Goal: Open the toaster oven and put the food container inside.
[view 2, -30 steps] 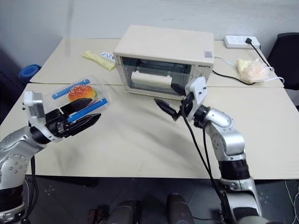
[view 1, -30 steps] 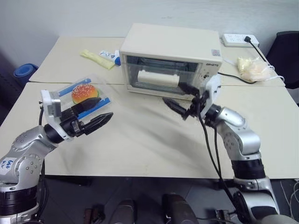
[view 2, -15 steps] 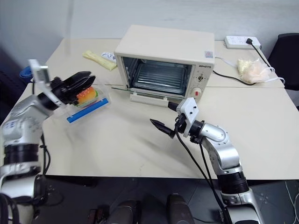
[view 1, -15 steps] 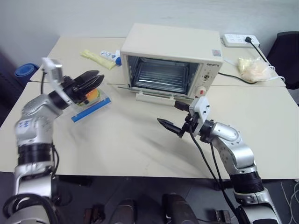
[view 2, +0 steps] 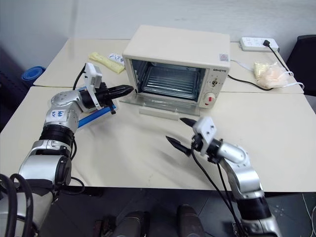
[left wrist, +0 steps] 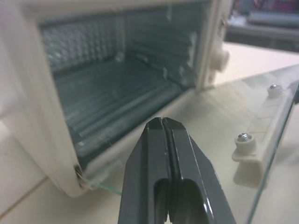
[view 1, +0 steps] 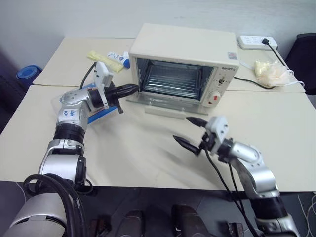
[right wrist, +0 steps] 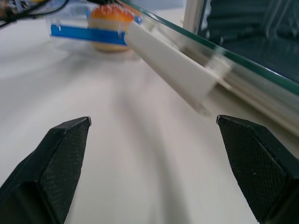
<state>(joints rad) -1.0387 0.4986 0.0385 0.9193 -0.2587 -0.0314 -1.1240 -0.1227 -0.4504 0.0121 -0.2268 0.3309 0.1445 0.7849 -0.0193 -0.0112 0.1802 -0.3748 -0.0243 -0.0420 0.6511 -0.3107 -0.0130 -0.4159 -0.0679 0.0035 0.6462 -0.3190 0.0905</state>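
Note:
Next, I back my right gripper clear of the door's handle while my left gripper pushes the door down (view 1: 145,100), because the glass door (view 1: 173,105) slants close to my right gripper.
The cream toaster oven (view 1: 185,47) stands at the back of the table with its glass door (view 1: 165,102) folded partway down and the wire rack (left wrist: 107,98) showing inside. My left gripper (view 1: 129,90) is shut with nothing in it, level, its tip (left wrist: 161,123) close in front of the oven's left front corner. The food container (right wrist: 100,28), clear with a blue clip (view 1: 97,115) and a toy hamburger, lies on the table under my left forearm, mostly hidden. In front of the door's cream handle (right wrist: 170,70), my right gripper (view 1: 181,129) hangs open and empty.
A yellowish plastic bag (view 1: 269,71) and a white power strip (view 1: 256,42) with a black cord lie at the back right. A yellow packet (view 1: 103,60) and a small tube (view 1: 118,58) lie left of the oven. A black chair (view 1: 306,54) stands at the right.
The oven door, shut a second ago with my right gripper at its handle, now lies open. My right gripper drew back and down. My left gripper passed over the container toward the oven and shut.

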